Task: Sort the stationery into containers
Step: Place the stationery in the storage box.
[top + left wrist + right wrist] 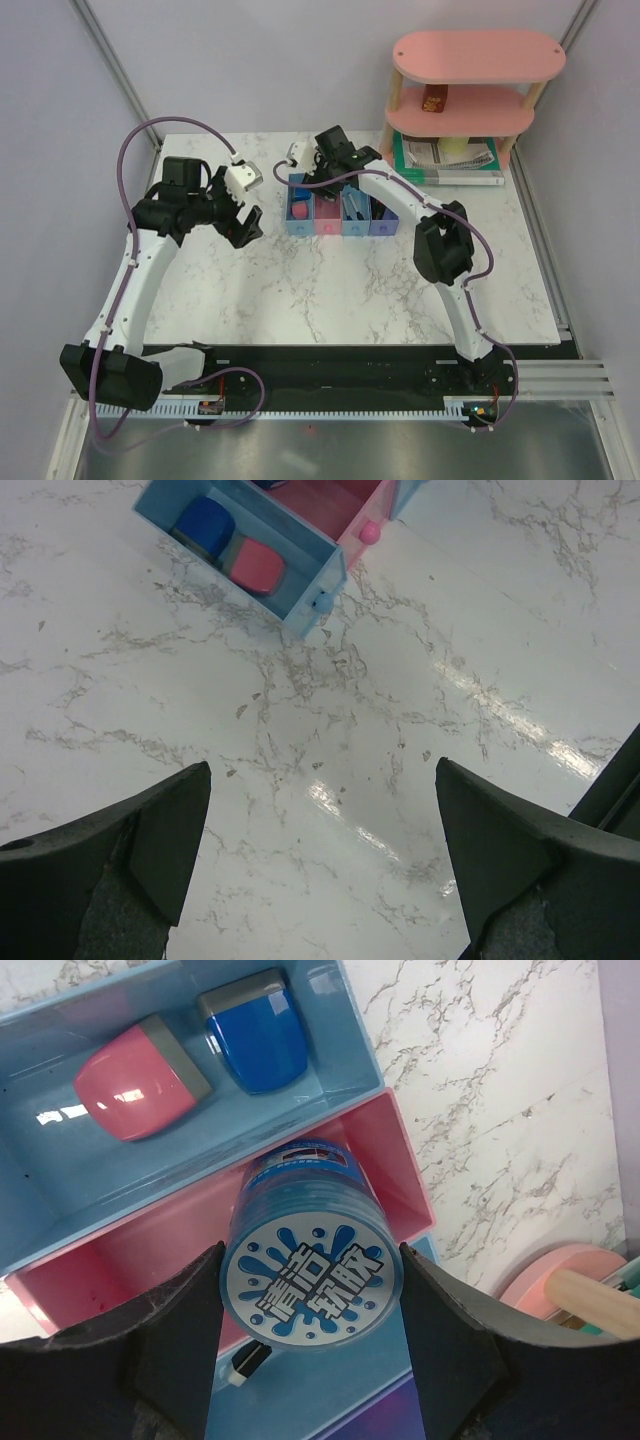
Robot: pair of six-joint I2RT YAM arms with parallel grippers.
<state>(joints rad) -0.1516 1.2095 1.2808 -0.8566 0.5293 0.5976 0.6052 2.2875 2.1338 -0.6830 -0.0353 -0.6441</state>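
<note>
I should go on lowering the round blue jar (pixel 311 1275) with my right gripper until it sits on the bin's bottom, because it hangs upright within the pink bin's sides (pixel 392 1165).
The four joined bins (pixel 340 228) stand at the table's middle back. In the right wrist view the first light blue bin (pixel 60 1190) holds a pink eraser (pixel 140 1092) and a blue eraser (pixel 255 1040). My right gripper (pixel 312 1265) is shut on the round blue jar, held over the pink bin (pixel 130 1255). A black highlighter end (pixel 243 1363) shows in the light blue bin below it. My left gripper (pixel 322 850) is open and empty over bare marble, left of the bins (pixel 300 600). Both erasers also show in the left wrist view.
A pink oval two-tier shelf (pixel 478 55) stands at the back right with a small red box (pixel 434 100) on its lower tier. A green-edged book (pixel 450 155) lies under it. The left gripper (pixel 245 225) hangs left of the bins.
</note>
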